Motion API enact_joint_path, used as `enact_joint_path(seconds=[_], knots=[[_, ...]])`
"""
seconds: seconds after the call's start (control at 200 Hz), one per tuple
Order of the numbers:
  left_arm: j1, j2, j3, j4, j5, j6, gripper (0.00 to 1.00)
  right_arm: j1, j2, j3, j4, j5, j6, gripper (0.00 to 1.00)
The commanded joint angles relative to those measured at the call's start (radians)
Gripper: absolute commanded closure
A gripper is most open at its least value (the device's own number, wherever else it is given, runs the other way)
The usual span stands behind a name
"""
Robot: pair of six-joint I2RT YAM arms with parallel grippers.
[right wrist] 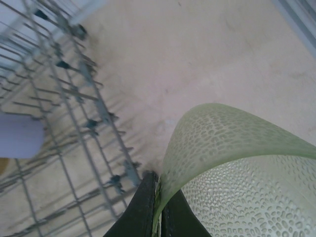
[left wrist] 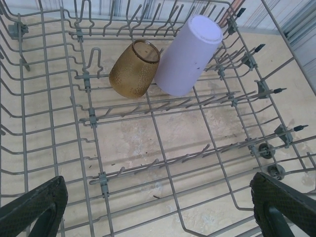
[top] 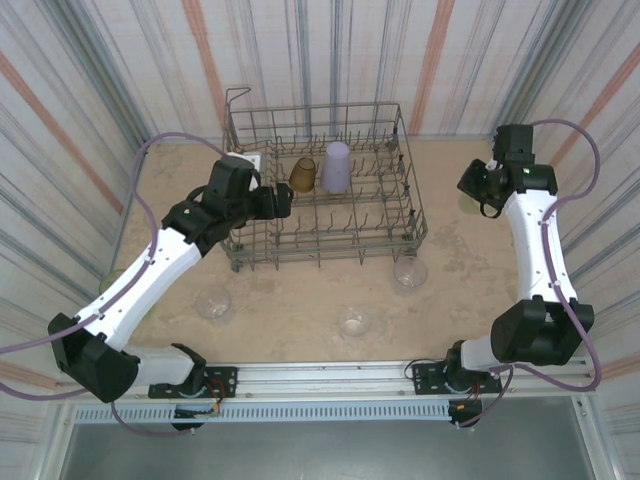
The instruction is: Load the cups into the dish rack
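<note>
The yellow-green cup is in my right gripper, held by its rim (right wrist: 197, 173), so next I pass its base to my left gripper before I place the cup with its opening down.
The grey wire dish rack (top: 322, 238) stands at the table's back middle. Inside it, an amber-brown cup (top: 303, 173) (left wrist: 134, 69) and a pale lavender cup (top: 336, 167) (left wrist: 188, 55) lean mouth-down against the tines, side by side. My left gripper (top: 280, 203) (left wrist: 158, 212) hangs open over the rack's left part with nothing between its fingers. Right of the rack, my right gripper (top: 480, 192) (right wrist: 159, 212) is shut on the rim of a translucent yellow-green cup (right wrist: 237, 163), held above the table. The rack's side (right wrist: 101, 116) lies to its left.
Three clear cups stand on the table in front of the rack: one at the left (top: 213, 302), one in the middle (top: 354, 321), one close to the rack's front right corner (top: 410, 270). Striped walls close in the table on three sides.
</note>
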Motion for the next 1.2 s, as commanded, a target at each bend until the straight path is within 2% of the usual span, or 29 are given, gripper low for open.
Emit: enact_joint_path(seconds=[0.0, 0.145, 0.411, 0.566, 0.686, 0.847, 1.017, 1.192], knots=[[0.007, 0.022, 0.059, 0.025, 0.024, -0.021, 0.01, 0.032, -0.011, 0.035, 0.051, -0.03, 0.052, 1.0], [0.008, 0.048, 0.105, 0.01, 0.062, -0.027, 0.01, 0.073, -0.031, 0.048, 0.144, -0.062, 0.11, 1.0], [0.009, 0.052, 0.142, -0.001, 0.08, -0.042, 0.01, 0.138, -0.036, 0.059, 0.297, -0.197, 0.2, 1.0], [0.022, 0.053, 0.139, 0.004, 0.136, -0.083, 0.01, 0.177, -0.03, -0.012, 0.448, -0.299, 0.315, 1.0], [0.033, 0.066, 0.136, 0.02, 0.164, -0.105, 0.01, 0.212, -0.018, -0.036, 0.529, -0.346, 0.338, 1.0], [0.102, 0.103, 0.141, 0.03, 0.255, -0.171, 0.01, 0.232, 0.004, -0.077, 0.652, -0.428, 0.393, 1.0], [0.137, 0.12, 0.133, 0.096, 0.319, -0.227, 0.01, 0.251, 0.0, -0.136, 0.759, -0.495, 0.415, 1.0], [0.153, 0.163, 0.166, 0.136, 0.385, -0.272, 0.01, 0.252, -0.012, -0.25, 0.984, -0.617, 0.517, 1.0]])
